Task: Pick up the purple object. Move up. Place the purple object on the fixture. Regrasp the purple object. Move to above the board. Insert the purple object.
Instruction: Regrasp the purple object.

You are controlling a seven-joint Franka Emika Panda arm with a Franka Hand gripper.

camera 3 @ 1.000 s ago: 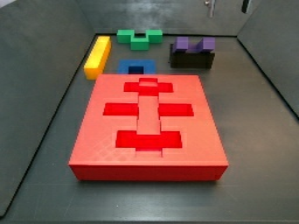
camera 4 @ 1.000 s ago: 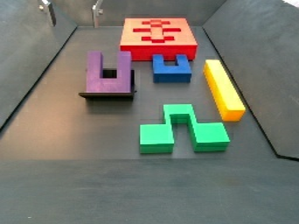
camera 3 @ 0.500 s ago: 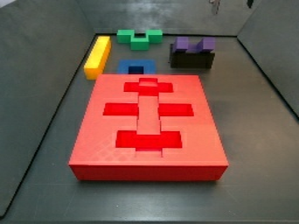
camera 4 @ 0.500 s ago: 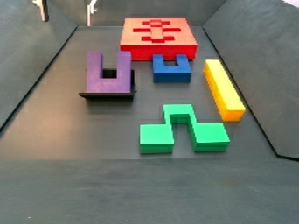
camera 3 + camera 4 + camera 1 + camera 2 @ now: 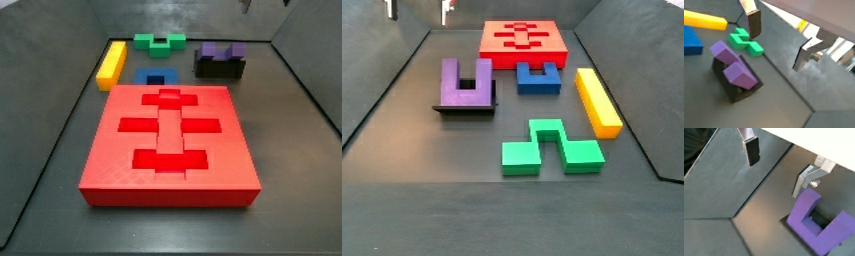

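Observation:
My gripper will bring up the joining base along with both prongs when it lifts the purple object, because the prongs and base are one U-shaped piece.
The purple object is a U-shaped block resting on the black fixture at the far right of the floor. It shows in both side views on the fixture, prongs pointing up. The red board lies in the middle. My gripper is open and empty, high above the purple object, and only its fingertips show in both side views. In both wrist views the purple object lies beyond the open gripper, with nothing between the fingers.
A yellow bar, a green block and a blue notched block lie behind the board, left of the fixture. They also show in a wrist view: yellow bar, green block, blue block. Dark walls ring the floor.
My gripper has risen a little, so less of its fingertips shows at the edge of the side views. The purple object and the other pieces have not moved.

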